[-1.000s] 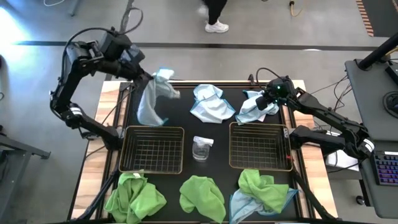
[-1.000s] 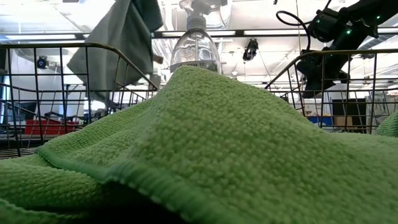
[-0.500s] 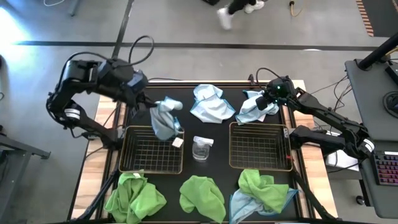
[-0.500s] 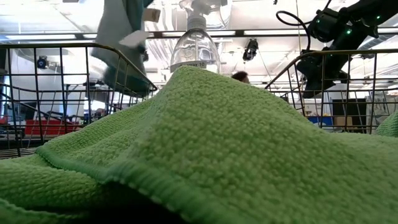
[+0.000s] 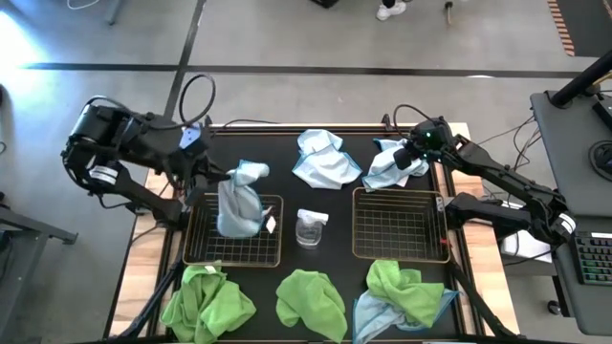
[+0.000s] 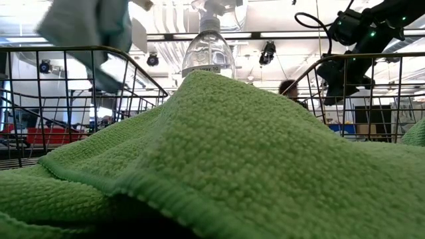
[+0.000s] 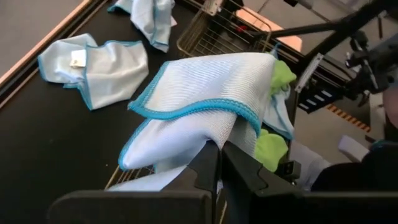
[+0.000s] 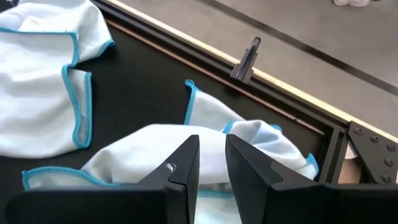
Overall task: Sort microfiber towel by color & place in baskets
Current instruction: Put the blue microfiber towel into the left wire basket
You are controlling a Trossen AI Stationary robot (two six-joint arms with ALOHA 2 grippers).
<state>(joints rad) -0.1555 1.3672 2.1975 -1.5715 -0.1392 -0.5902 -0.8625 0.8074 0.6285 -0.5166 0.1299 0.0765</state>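
My left gripper should keep going down until the towel touches the basket's bottom, because the pale blue towel's lower end is hanging inside the wire basket's rim.
My left gripper is shut on a pale blue towel that hangs over the left wire basket; the low view shows this towel's lower end just inside the basket rim. My right gripper stays at the far right, above a second pale blue towel that lies on the black mat. A third blue towel lies at the far middle. Three lime green towels lie along the near edge. A further blue one lies partly under the right green towel. The right basket holds nothing. My left gripper pinches the blue towel between its two fingers at a bunched fold with several layers. The towel is lifted clear and hangs below the fingers over the left basket. My right gripper hovers above the second towel with its fingers slightly apart, not touching it. That towel lies on the mat.
A clear spray bottle stands between the two baskets. The big green towel fills the low view's foreground. A metal clip stands at the mat's far edge. A person passes in the room behind.
My left gripper has moved from the table's far left corner toward the near edge and slightly up, carrying the blue towel. The towel hung beyond the basket's far rim before; now it hangs over the left basket, more bunched. A person has walked past beyond the far edge.
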